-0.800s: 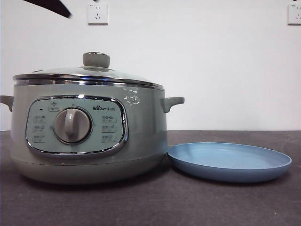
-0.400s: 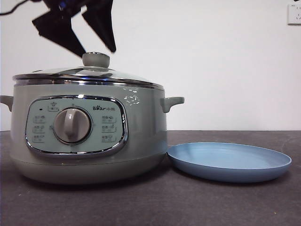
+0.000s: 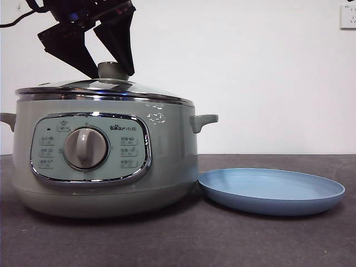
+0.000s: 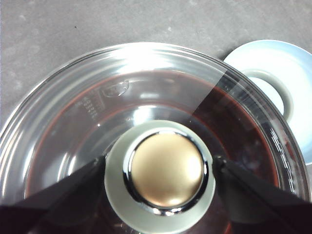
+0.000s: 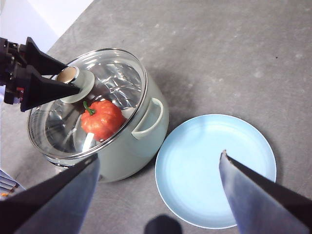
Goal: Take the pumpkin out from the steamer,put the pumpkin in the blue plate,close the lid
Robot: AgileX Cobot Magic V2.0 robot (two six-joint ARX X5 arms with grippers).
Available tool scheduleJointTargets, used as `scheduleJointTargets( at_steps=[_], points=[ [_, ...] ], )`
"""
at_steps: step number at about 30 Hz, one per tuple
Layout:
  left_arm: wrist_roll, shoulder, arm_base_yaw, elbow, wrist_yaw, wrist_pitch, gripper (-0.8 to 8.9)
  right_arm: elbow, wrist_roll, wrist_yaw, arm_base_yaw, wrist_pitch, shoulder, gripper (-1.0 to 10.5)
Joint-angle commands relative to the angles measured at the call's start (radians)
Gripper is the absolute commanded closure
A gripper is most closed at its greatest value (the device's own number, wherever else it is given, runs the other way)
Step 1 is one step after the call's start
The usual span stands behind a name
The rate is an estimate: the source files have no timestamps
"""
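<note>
The glass lid (image 3: pixel 83 85) will come all the way off when I lift the lid's knob, because a plain round rim (image 3: pixel 150 98) is on top of the steamer, clear of the steamer's handles.
The sage-green steamer (image 3: pixel 105 167) stands at the left with its glass lid (image 3: pixel 105 88) on. My left gripper (image 3: pixel 113 74) has come down from above and its jaws stand open on either side of the lid's knob (image 4: pixel 165 170), with small gaps to it. Through the glass the right wrist view shows the orange-red pumpkin (image 5: pixel 102 119) inside the pot. The blue plate (image 3: pixel 271 190) lies empty right of the steamer, close to its base. High above the table, my right gripper (image 5: pixel 158 161) hangs wide open, holding nothing.
The steamer's side handle (image 3: pixel 203 121) juts out toward the plate. A white wall with a socket (image 3: pixel 349 15) rises behind the dark grey table (image 3: pixel 222 245). Bare tabletop lies in front of both things.
The left gripper came in from the top left corner and dropped until its open jaws straddle the lid's knob. Steamer, lid and plate have not moved.
</note>
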Motion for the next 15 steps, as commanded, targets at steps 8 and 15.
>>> scheduleJointTargets(
  at_steps=[8, 15],
  points=[
    [0.040, 0.004, -0.004, 0.000, -0.001, 0.003, 8.22, 0.000, 0.001, 0.002, 0.003, 0.001, 0.001, 5.4],
    [0.040, -0.024, -0.003, 0.002, -0.002, 0.034, 8.22, 0.000, 0.002, 0.001, 0.002, 0.001, 0.001, 5.4]
  ],
)
